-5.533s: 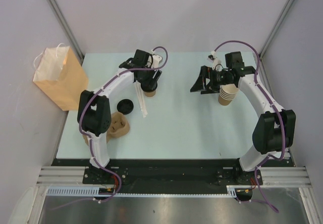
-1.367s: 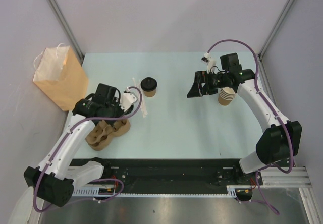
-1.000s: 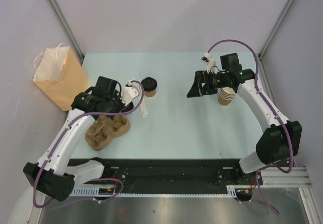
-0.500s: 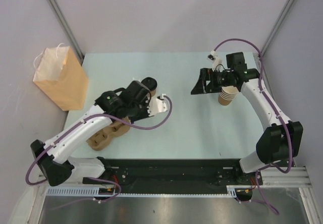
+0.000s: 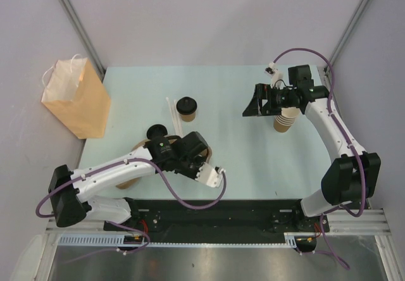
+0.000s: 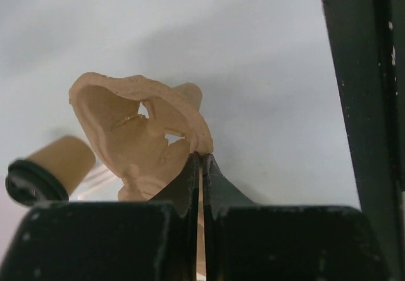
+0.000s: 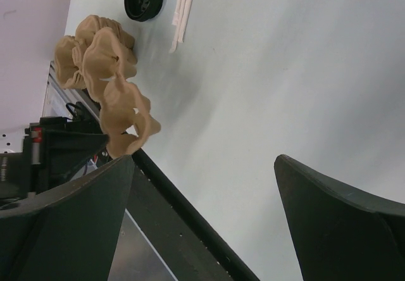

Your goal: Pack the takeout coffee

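Note:
I should keep lowering the tray with my left gripper until it rests on the tabletop, then let go of the tray's rim, because the carrier tray's pockets [image 6: 149,124] face up above clear tabletop [image 5: 217,159].
The takeout coffee [image 5: 186,108], a small tan cup with a black lid, stands upright at mid-table; in the left wrist view the takeout coffee [image 6: 50,167] shows beyond the tray. My left gripper [image 5: 195,156] is shut on the rim of a brown pulp carrier tray [image 6: 126,129], held lifted near the table's front edge. The same tray [image 7: 123,113] hangs in the right wrist view, and only an edge of the tray [image 5: 211,152] shows from above. My right gripper [image 5: 253,104] hovers open and empty over the right half of the table, right of the coffee.
A brown paper bag [image 5: 76,97] stands at the far left. More carrier trays [image 7: 95,53] lie front left, partly under the left arm. A loose black lid [image 5: 156,132] and white stirrers [image 5: 172,113] lie left of the coffee. Stacked lidless cups [image 5: 285,119] stand under the right arm.
My left arm has swung right and toward the front edge, lifting one carrier tray off the pile. The loose black lid is uncovered again. The right gripper has shifted slightly and stays open.

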Motion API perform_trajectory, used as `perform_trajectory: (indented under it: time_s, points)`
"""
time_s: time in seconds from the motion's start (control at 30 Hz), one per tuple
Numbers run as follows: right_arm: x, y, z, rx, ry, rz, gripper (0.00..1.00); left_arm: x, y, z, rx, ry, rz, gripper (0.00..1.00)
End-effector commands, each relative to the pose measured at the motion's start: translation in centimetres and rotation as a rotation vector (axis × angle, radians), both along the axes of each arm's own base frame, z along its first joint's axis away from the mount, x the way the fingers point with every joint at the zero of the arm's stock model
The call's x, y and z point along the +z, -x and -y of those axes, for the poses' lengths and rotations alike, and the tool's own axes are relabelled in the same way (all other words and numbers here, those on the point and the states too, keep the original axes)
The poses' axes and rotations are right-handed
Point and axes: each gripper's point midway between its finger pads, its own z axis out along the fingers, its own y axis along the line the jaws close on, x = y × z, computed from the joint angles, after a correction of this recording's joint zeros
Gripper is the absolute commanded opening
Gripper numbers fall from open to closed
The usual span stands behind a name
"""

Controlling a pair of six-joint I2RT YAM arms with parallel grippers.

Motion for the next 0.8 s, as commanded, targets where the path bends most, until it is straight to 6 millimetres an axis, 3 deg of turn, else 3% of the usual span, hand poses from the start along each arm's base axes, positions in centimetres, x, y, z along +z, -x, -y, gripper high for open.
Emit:
perform_trajectory:
  time_s: [0.0,0.33,0.7,0.77]
  points:
    - [0.1,-0.2,0.1,0.000,-0.018,0.008,1.00,-0.6,0.5,1.2,-0.257,0.036,0.070,0.00]
    - [-0.7,-0.5,0.1,-0.003,-0.016,-0.015,1.00,-3.7,1.4,0.9,-0.428,0.008,0.088,0.00]
    - [-0.8,-0.6,0.1,-0.006,-0.017,-0.021,1.00,-7.6,2.4,-2.1,-0.540,-0.072,0.125,0.00]
    - [-0.8,-0.5,0.1,-0.004,-0.019,-0.022,1.00,-7.9,2.4,-2.4,-0.532,-0.075,0.126,0.05]
